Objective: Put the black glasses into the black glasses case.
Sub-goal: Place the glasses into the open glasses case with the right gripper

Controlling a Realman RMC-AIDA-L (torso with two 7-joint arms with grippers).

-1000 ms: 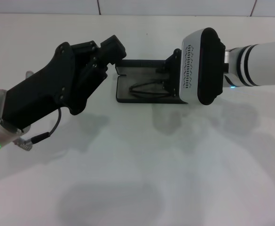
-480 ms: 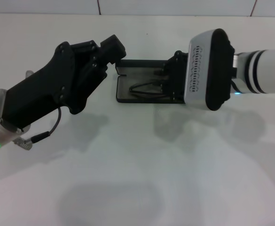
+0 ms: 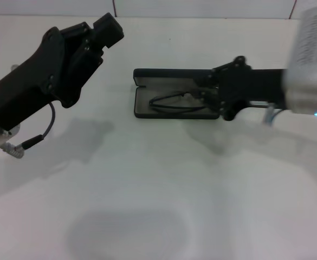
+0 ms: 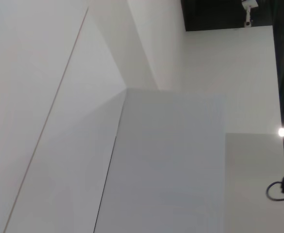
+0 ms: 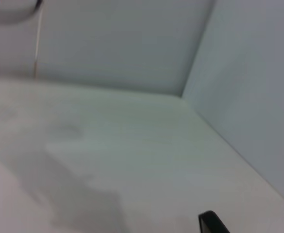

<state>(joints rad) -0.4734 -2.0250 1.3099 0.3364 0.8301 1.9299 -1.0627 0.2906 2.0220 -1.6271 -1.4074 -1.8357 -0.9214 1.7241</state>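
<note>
I need to back my right gripper away, because it hangs over the case's end (image 3: pixel 215 115) and covers the tips of the glasses. I should then come in low from beyond that end (image 3: pixel 246 120).
The black glasses case (image 3: pixel 163 77) lies open in the middle of the white table, lid towards the back and tray towards me. Inside the tray lie the black glasses (image 3: pixel 174 103), their thin frame showing against the grey lining. My right gripper (image 3: pixel 212 98) reaches in from the right and sits at the case's right end, its black fingers spread open around the end of the glasses. My left gripper (image 3: pixel 107 30) hangs raised at the upper left, well clear of the case. Neither wrist view shows the glasses.
The white table (image 3: pixel 158 189) stretches wide in front of the case, with arm shadows on it. A tiled wall edge runs along the back. A small black tip (image 5: pixel 212 224) shows in the right wrist view. The left wrist view shows mostly white walls.
My right arm has moved to the right and its gripper has tilted, still over the right end of the case with the glasses lying inside. My left gripper has lifted up and to the left, away from the case lid.
</note>
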